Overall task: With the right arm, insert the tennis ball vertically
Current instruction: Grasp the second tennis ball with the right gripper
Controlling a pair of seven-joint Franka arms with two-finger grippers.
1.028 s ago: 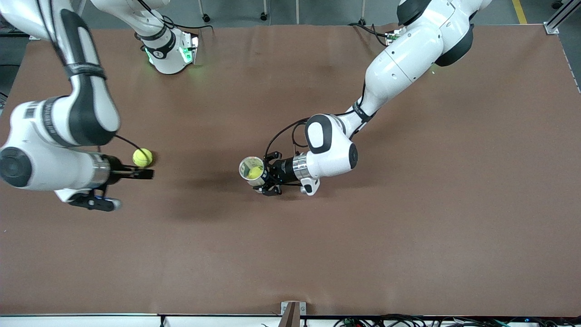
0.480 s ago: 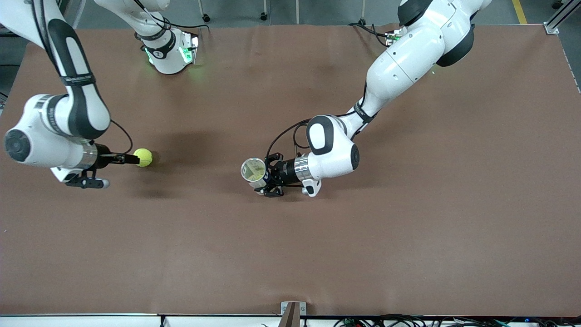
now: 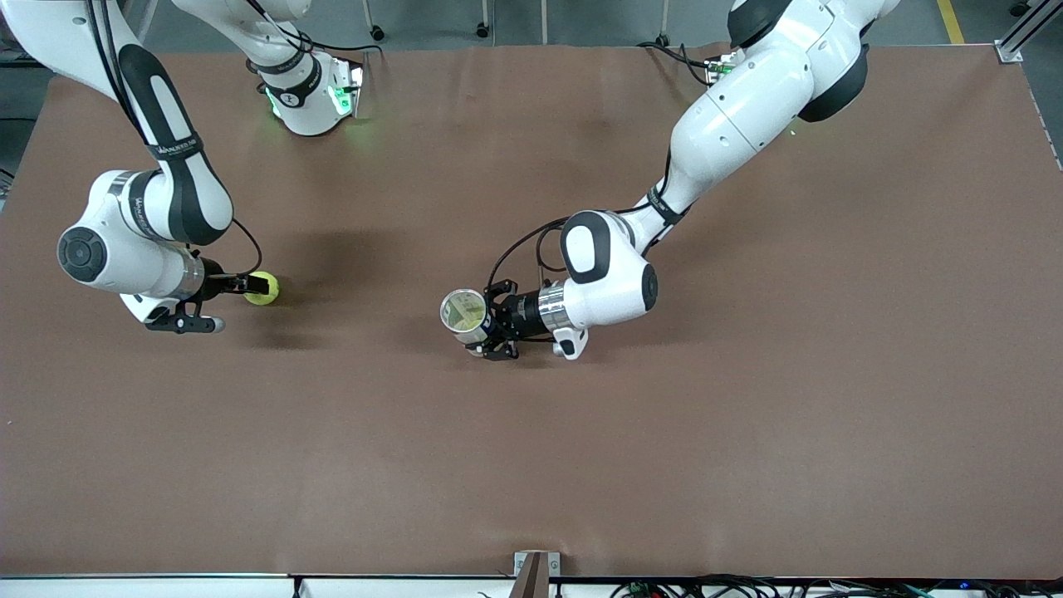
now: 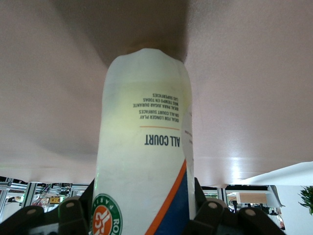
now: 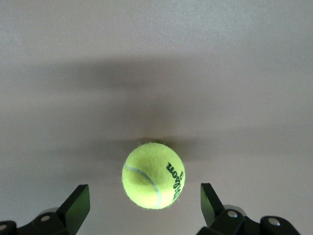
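Note:
The tennis ball [image 3: 264, 289] will fall in and come to rest below the can's rim when I put it in, because yellow-green shows deep below the can's open rim [image 3: 464, 311].
A yellow-green tennis ball [image 3: 266, 292] lies on the brown table [image 3: 531, 465] toward the right arm's end. My right gripper [image 3: 252, 287] is low at the ball, open. In the right wrist view the ball [image 5: 154, 175] sits between the two spread fingers [image 5: 78, 204] of the right gripper [image 5: 144, 205], touching neither. My left gripper [image 3: 490, 322] is shut on a white tennis ball can [image 3: 463, 311] that stands upright mid-table, its round top up and yellow-green showing inside. The left wrist view shows the can's label [image 4: 144, 161] filling the left gripper [image 4: 144, 215].
The right arm's base [image 3: 311, 95] with green lights stands at the table's edge farthest from the front camera. A small bracket [image 3: 536, 563] sits at the table's nearest edge. Cables run along that edge.
My right arm has come down and in toward the ball, bringing its open fingers around it. The ball has not moved. The left gripper held the can almost still.

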